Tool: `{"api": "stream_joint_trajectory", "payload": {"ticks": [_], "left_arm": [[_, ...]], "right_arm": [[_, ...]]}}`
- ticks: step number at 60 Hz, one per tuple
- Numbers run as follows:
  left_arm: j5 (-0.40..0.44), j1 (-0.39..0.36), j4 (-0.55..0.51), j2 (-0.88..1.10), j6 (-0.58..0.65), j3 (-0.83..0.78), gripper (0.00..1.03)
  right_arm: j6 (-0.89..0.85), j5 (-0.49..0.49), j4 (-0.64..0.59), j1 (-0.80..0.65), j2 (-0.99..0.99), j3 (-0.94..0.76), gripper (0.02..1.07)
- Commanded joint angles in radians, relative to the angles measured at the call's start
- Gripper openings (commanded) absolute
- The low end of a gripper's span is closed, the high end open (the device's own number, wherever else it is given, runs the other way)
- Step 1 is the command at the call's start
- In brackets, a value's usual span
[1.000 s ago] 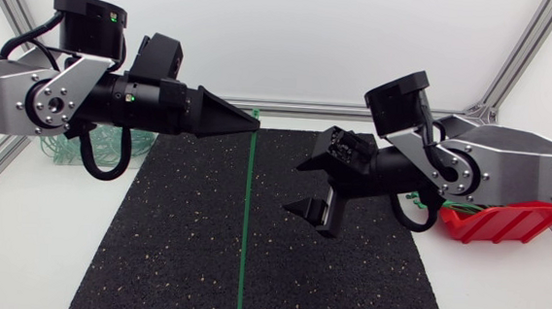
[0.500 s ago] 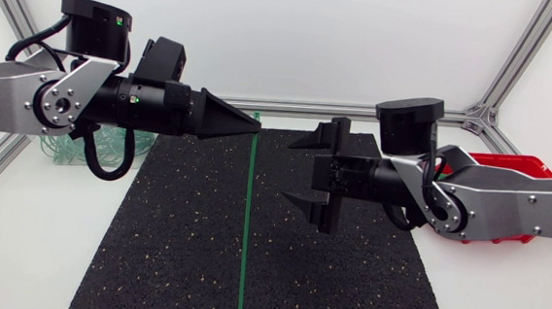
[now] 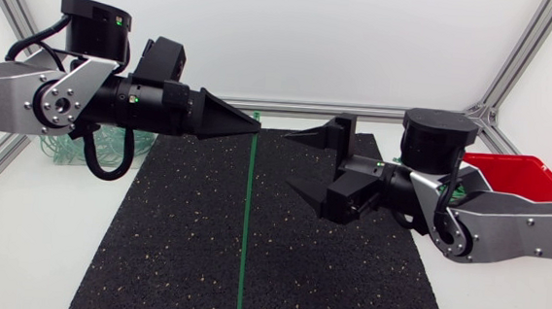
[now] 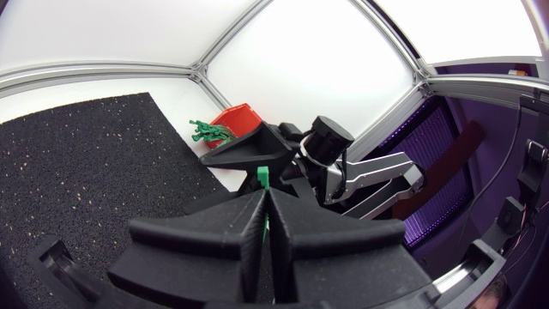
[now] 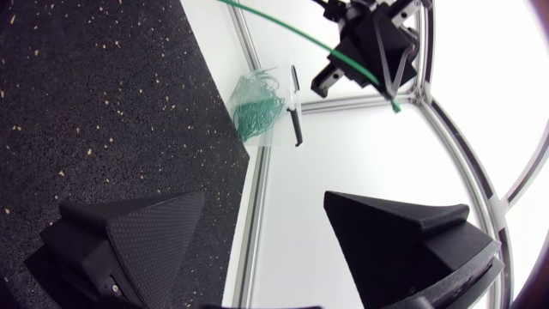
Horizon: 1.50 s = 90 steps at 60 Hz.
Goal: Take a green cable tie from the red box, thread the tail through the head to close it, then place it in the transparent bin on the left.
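Observation:
The green cable tie (image 3: 247, 221) curves gently along its thin length (image 5: 300, 33), so it will bend round into a loop when I bring its tail to its head.
My left gripper (image 3: 256, 123) hovers above the mat's far middle, shut on a green cable tie (image 3: 247, 221) that hangs straight down from its tip. In the left wrist view the tie's head (image 4: 263, 178) pokes out past the closed fingertips (image 4: 257, 225). My right gripper (image 3: 302, 163) stands open just right of the hanging tie, jaws facing it, nothing between them. The right wrist view shows its two fingers (image 5: 129, 232) wide apart, with the left gripper (image 5: 369, 43) and the tie (image 5: 283, 21) ahead. The red box (image 3: 513, 171) sits at the right, behind my right arm. The transparent bin (image 3: 67, 148) is at the far left.
A black speckled mat (image 3: 172, 254) covers the middle of the white table. Several green ties lie in the red box (image 4: 233, 116) and in the transparent bin (image 5: 257, 103). Aluminium frame posts (image 3: 511, 64) stand at the back corners.
My right arm has swung forward and its wrist has turned, bringing the open gripper up to face the hanging tie and uncovering the red box. The left arm has barely moved.

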Motion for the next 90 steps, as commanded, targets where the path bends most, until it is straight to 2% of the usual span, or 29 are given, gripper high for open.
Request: {"api": "stream_joint_trajectory", "payload": {"ticks": [1, 19, 26, 36, 46, 63, 69, 78, 90], "left_arm": [[0.02, 0.005, -0.006, 0.016, -0.005, 0.012, 0.04], [0.051, 0.009, -0.007, 0.07, -0.043, 0.032, 0.04], [0.052, 0.023, -0.001, 0.08, -0.068, 0.043, 0.04], [0.058, 0.075, 0.017, 0.123, -0.186, 0.092, 0.04], [0.11, 0.123, 0.029, 0.186, -0.272, 0.146, 0.04], [0.141, 0.178, 0.031, 0.272, -0.318, 0.225, 0.04], [0.147, 0.186, 0.029, 0.278, -0.321, 0.232, 0.04], [0.155, 0.193, 0.026, 0.28, -0.326, 0.242, 0.04], [0.158, 0.179, 0.02, 0.286, -0.326, 0.241, 0.04]], "right_arm": [[-0.076, -0.034, 0.056, 0.011, -0.017, -0.053, 1.04], [-0.239, -0.054, 0.196, 0.119, -0.014, -0.153, 1.04], [-0.259, -0.054, 0.199, 0.153, -0.012, -0.171, 1.04], [-0.263, -0.055, 0.199, 0.192, 0.004, -0.167, 1.04], [-0.26, -0.044, 0.203, 0.243, 0.011, -0.17, 1.04], [-0.257, -0.021, 0.209, 0.315, 0.011, -0.185, 1.03], [-0.257, -0.028, 0.211, 0.321, 0.012, -0.196, 1.0], [-0.266, -0.051, 0.214, 0.329, 0.009, -0.225, 0.87], [-0.339, -0.087, 0.263, 0.329, 0.015, -0.243, 0.87]]}}
